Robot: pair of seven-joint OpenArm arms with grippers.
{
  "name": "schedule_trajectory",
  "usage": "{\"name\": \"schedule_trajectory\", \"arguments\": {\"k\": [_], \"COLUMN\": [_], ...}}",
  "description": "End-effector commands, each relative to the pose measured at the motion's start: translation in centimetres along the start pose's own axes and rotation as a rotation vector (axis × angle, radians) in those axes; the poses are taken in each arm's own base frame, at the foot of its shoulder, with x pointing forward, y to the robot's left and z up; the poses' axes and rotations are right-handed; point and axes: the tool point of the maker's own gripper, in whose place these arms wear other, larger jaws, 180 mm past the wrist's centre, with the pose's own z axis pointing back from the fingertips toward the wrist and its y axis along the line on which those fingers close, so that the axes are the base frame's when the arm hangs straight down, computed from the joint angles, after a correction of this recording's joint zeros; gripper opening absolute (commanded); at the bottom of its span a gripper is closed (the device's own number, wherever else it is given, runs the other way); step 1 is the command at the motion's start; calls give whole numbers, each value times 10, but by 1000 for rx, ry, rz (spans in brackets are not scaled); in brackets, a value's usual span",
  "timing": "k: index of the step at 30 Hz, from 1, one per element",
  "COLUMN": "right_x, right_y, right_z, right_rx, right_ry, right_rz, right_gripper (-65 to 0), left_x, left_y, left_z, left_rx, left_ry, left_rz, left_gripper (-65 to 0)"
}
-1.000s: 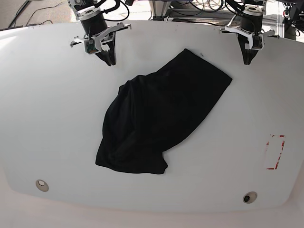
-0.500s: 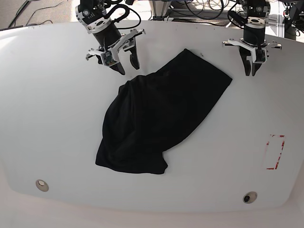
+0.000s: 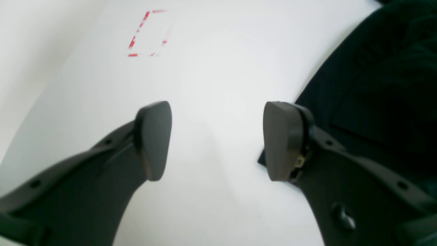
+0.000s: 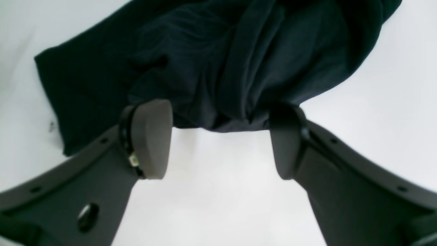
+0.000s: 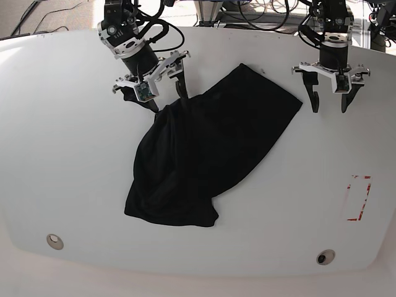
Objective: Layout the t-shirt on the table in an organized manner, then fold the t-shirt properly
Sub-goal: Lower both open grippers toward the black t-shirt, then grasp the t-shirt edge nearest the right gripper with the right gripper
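My gripper will pull the t-shirt's bunched edge [image 5: 171, 112] sideways, and the black t-shirt's smooth panel [image 5: 253, 111] will slide along with it because the panel runs straight into that edge.
The black t-shirt [image 5: 204, 148] lies crumpled in a slanted heap in the middle of the white table [image 5: 68, 154]. My right gripper [image 5: 168, 101] is open at the shirt's upper left, bunched edge. In the right wrist view that folded edge [image 4: 222, 61] lies just beyond the fingertips [image 4: 150, 136], with bare table between the jaws. My left gripper [image 5: 329, 106] is open over bare table, just right of the shirt's upper right corner. In the left wrist view the cloth [image 3: 375, 85] lies beside the right finger [image 3: 283, 140], and nothing is between the jaws.
A red tape rectangle [image 5: 357, 198] marks the table's right side, also visible ahead of the left gripper as the red mark [image 3: 146, 34]. Two small round holes [image 5: 54, 241] [image 5: 325, 257] sit near the front edge. Cables and arm bases crowd the far edge.
Both grippers went from shut to open and came forward from the table's far edge toward the shirt. The right one reached the shirt's bunched edge. The shirt has not moved.
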Motion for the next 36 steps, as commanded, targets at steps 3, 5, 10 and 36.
{"name": "schedule_trajectory", "arguments": {"k": [3, 5, 10, 36], "right_x": [12, 14, 24, 18], "right_y": [15, 18, 12, -30], "right_z": [-6, -9, -17, -73], "right_rx": [94, 109, 101, 67], "right_ry": [-10, -4, -10, 68], "right_rz": [85, 105, 129, 123], "right_gripper": [-220, -220, -220, -420], "left_x": [10, 9, 8, 6], "left_y": [2, 2, 2, -8], "left_z": [2, 2, 2, 2], "left_rx": [4, 5, 5, -23], "left_ry": [-36, -35, -33, -26], "left_rz": [-2, -2, -3, 2], "left_gripper": [-253, -253, -253, -253]}}
